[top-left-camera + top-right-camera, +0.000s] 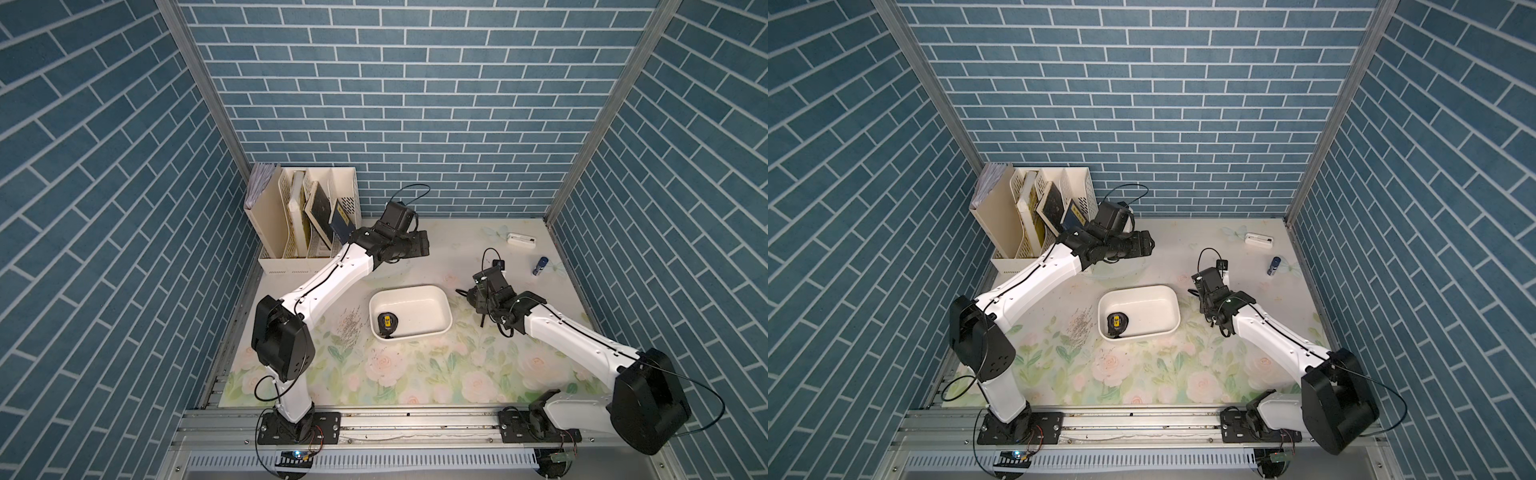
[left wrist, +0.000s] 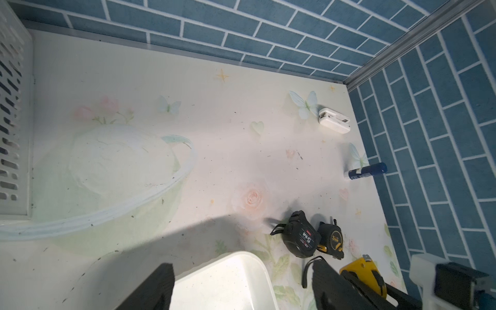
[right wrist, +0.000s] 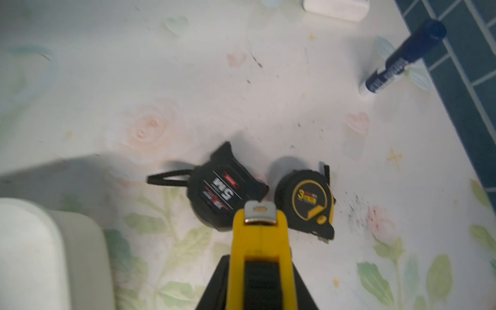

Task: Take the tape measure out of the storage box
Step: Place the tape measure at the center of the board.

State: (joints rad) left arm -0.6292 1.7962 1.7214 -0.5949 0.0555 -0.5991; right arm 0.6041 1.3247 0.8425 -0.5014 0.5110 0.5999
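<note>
The table in front of the black-yellow tape measure [image 3: 306,202] is clear, so I keep lowering the yellow tape measure with my right gripper until it rests there [image 3: 324,273].
The storage box [image 1: 440,299] [image 1: 1167,293] is a shallow white tub mid-table; its corner shows in both wrist views [image 2: 241,263] [image 3: 40,255]. A black tape measure with a yellow label [image 1: 387,322] [image 1: 1117,322] lies in its near-left corner. My right gripper [image 1: 477,302] [image 3: 259,263], just right of the box, is shut on a yellow tape measure [image 3: 259,241] [image 2: 362,276]. Below it two tape measures lie on the table, a black one [image 3: 222,190] [image 2: 300,237] and a black-yellow one [image 3: 308,201] [image 2: 331,237]. My left gripper [image 1: 420,245] [image 2: 241,290] hangs open and empty behind the box.
A cream perforated file organiser [image 1: 299,216] with books stands at the back left. A small white device [image 1: 521,240] lies and a blue marker [image 1: 539,265] stands upright at the back right near the wall. Blue brick walls enclose the floral table on three sides.
</note>
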